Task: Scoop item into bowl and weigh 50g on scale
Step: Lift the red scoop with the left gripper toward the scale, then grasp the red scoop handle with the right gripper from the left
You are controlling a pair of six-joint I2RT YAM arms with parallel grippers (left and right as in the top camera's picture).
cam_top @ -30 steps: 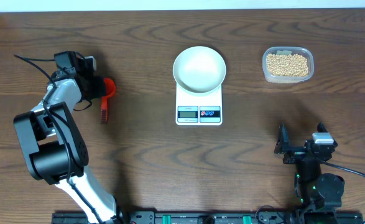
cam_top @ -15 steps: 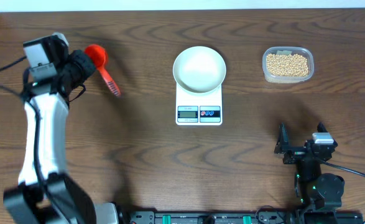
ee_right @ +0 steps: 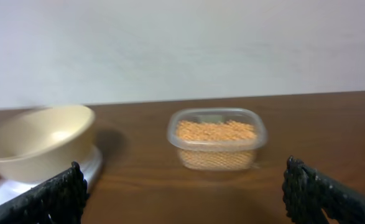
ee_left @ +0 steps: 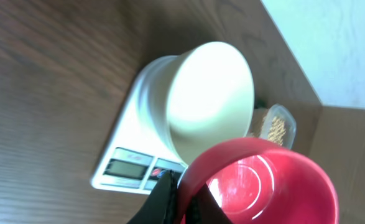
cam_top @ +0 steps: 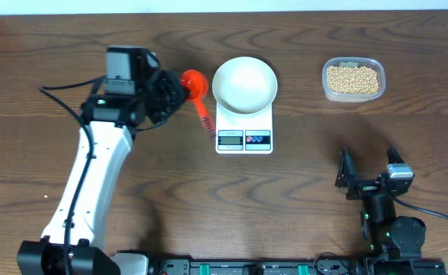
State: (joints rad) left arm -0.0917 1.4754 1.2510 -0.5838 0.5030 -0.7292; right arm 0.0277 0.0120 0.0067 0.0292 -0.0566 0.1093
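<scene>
The red scoop's handle [cam_top: 204, 116] sticks out clear of my left gripper, so my open right gripper should keep going toward the handle [cam_top: 209, 127] until it closes there.
The white bowl [cam_top: 244, 84] stands empty on the white scale [cam_top: 244, 134] at the table's middle; both show in the left wrist view, bowl [ee_left: 210, 96] and scale [ee_left: 127, 163], and in the right wrist view, bowl [ee_right: 38, 142]. The tan beans [cam_top: 352, 78] lie in a clear plastic tub at the back right, also in the right wrist view [ee_right: 216, 130]. My left gripper [cam_top: 172, 93] is shut on a red scoop [cam_top: 194, 82], held in the air just left of the bowl; the scoop's cup [ee_left: 263, 183] is empty. My right gripper [cam_top: 369, 169] is open and empty at the front right.
The clear tub [cam_top: 352, 79] stands to the right of the scale. Bare wood lies between the scale and my right gripper. A pale wall [ee_right: 182, 43] rises behind the table's far edge.
My left arm has swung right from the table's far left, carrying the red scoop up to the left side of the bowl. The right arm has not moved.
</scene>
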